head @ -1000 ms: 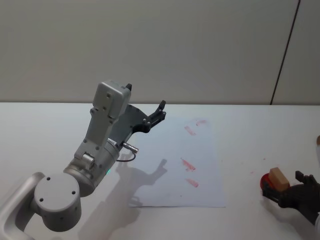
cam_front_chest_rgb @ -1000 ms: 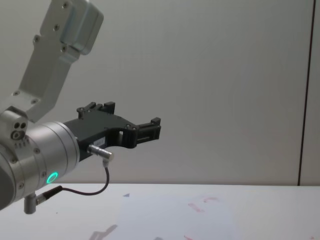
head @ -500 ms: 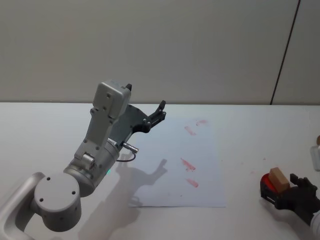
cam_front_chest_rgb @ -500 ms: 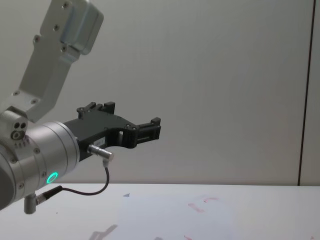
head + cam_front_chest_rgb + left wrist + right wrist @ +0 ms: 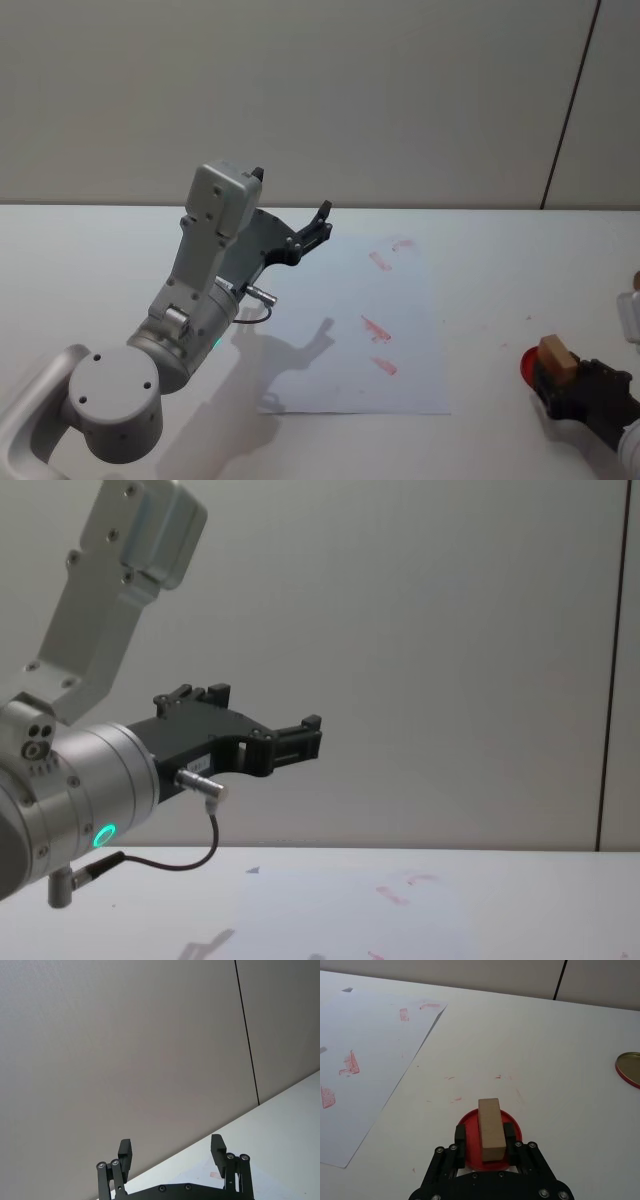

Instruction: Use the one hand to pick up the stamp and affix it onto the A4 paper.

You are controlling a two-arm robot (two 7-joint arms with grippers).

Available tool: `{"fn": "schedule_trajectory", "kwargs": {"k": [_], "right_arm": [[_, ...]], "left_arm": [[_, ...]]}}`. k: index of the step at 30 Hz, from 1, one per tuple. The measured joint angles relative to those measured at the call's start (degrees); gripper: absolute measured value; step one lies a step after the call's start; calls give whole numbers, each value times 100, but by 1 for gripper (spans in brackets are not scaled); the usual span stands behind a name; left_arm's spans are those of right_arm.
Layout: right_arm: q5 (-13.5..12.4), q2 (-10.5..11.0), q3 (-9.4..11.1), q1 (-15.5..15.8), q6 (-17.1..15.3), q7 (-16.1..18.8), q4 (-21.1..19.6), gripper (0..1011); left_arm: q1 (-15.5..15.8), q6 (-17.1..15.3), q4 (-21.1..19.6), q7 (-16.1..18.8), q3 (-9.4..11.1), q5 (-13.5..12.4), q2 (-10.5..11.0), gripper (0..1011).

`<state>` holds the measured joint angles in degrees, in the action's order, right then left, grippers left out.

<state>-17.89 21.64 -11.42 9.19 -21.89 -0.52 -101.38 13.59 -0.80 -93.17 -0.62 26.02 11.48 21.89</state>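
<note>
I expect another pale red patch from the stamp (image 5: 491,1129) when I press it there, because the red prints on the A4 paper (image 5: 351,1063) are pale and patchy.
The stamp (image 5: 489,1128), a light-brown wooden block, stands on a round red ink pad (image 5: 470,1127) on the table to the right of the A4 paper (image 5: 365,1060). My right gripper (image 5: 485,1137) is closing and straddles the stamp, with a gap showing between one finger and the block. In the head view the stamp (image 5: 556,355) sits just ahead of the right gripper (image 5: 572,388) near the table's right front. The A4 paper (image 5: 340,330) bears a few red prints. My left gripper (image 5: 318,222) hangs open, raised above the paper's far left corner.
A round red-rimmed lid (image 5: 629,1067) lies on the table to the right of the ink pad. Small red smudges mark the table between the pad and the paper. A grey wall stands behind the table.
My right gripper has slid left toward the stamp, so its fingers now flank the block. The left arm and the stamp have not moved.
</note>
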Motion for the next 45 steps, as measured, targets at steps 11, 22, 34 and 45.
{"fn": "schedule_trajectory", "kwargs": {"k": [11,22,34,45], "right_arm": [[7,-7,-5,-5,-5,-1,8,220],[37,-16,7,-2,163,2,0,221],[106,-34,57,-74,643,98,-228,221],[185,-142,-21,-301,761,622,-386,221]], "left_arm": [[0,0,0,0,0,0,0,1003],[0,0,0,0,0,0,0,1003],[0,0,0,0,0,0,0,1003],[0,0,0,0,0,0,0,1003]]}}
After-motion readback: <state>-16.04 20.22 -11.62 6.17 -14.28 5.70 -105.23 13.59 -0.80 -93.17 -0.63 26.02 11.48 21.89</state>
